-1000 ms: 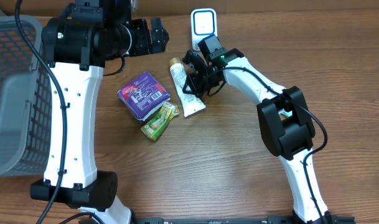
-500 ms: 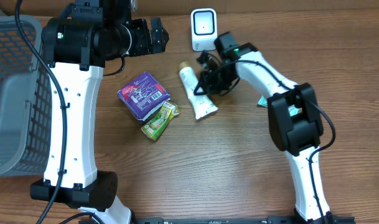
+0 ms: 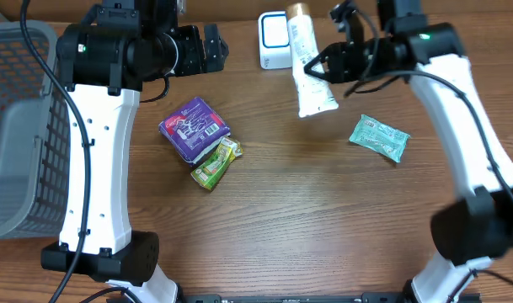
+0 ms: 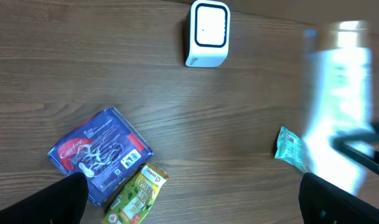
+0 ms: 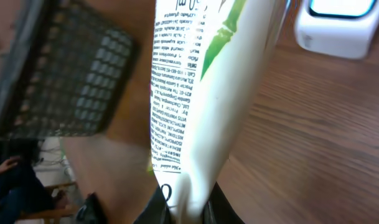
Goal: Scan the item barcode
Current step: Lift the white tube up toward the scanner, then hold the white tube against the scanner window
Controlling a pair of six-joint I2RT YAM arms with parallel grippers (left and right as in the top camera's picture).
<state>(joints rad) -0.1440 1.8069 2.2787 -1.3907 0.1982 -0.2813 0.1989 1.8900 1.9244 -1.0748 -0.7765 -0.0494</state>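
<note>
The white tube [image 3: 312, 80] is in my right gripper, off to the side of the scanner, so I should swing the tube over and tilt it across the scanner's window [image 3: 275, 32] before I put it down.
The item is a white tube [image 3: 305, 63] with green leaf print and a gold cap, held off the table just right of the white scanner [image 3: 274, 39]. My right gripper [image 3: 328, 69] is shut on the tube's middle. In the right wrist view the tube [image 5: 201, 93] rises from between the fingers [image 5: 188, 208], its printed text facing the camera, with the scanner [image 5: 338, 25] at the top right. My left gripper [image 3: 212, 49] hangs open at the back left, holding nothing. The left wrist view shows the blurred tube [image 4: 335, 106] to the right of the scanner [image 4: 208, 32].
A purple packet [image 3: 195, 126] and a green tea sachet [image 3: 216, 162] lie left of centre. A teal packet [image 3: 379, 137] lies on the right. A grey mesh basket [image 3: 20, 126] stands along the left edge.
The right arm lifted the tube off the table and carried it up and to the right, beside the scanner. The teal packet has come into view. The left arm stayed still.
</note>
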